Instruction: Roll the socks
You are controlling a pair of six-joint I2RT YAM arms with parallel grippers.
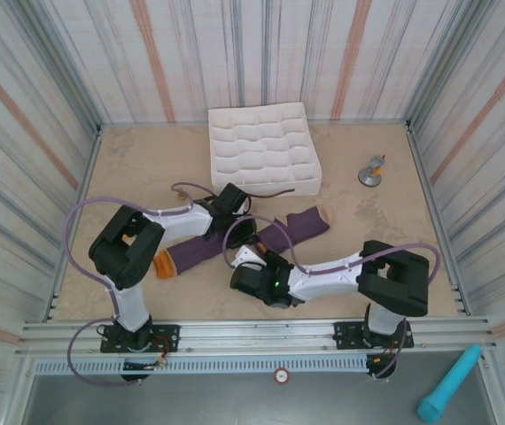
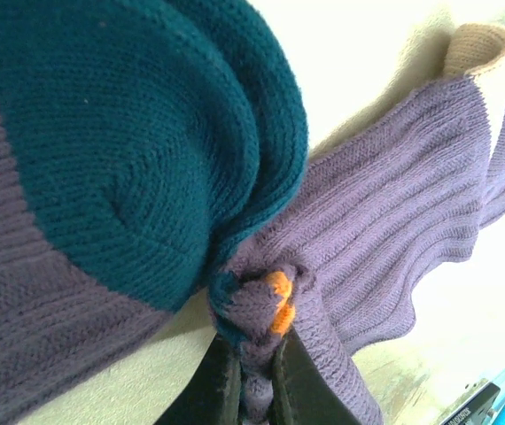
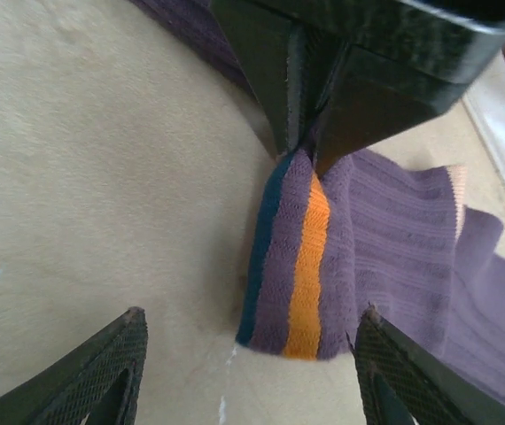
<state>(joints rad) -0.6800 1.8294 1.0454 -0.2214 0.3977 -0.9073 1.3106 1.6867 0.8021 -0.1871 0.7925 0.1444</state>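
Observation:
My left gripper is holding the sock end, which is crowded by the teal toe (image 2: 151,181), so next my right gripper pulls the striped end (image 3: 295,279) clear before my left gripper takes the roll.
Two purple socks lie across the middle of the table. One (image 1: 195,251) ends in an orange cuff at the left, the other (image 1: 301,226) in a tan toe at the right. My left gripper (image 2: 257,341) is shut on a bunched fold of purple sock with an orange fleck, right beside a teal toe (image 2: 137,133). From the right wrist, the pinched sock end (image 3: 297,257) hangs down with teal, purple and orange stripes, under the left gripper (image 3: 310,146). My right gripper (image 3: 251,319) stands open, one finger either side of that striped end without touching it. Both grippers (image 1: 242,237) meet over the socks.
A white gridded fabric box (image 1: 264,150) stands at the back centre. A small grey metal piece (image 1: 372,173) sits at the back right. Striped walls close in three sides. A teal tube (image 1: 447,385) lies off the table at the front right.

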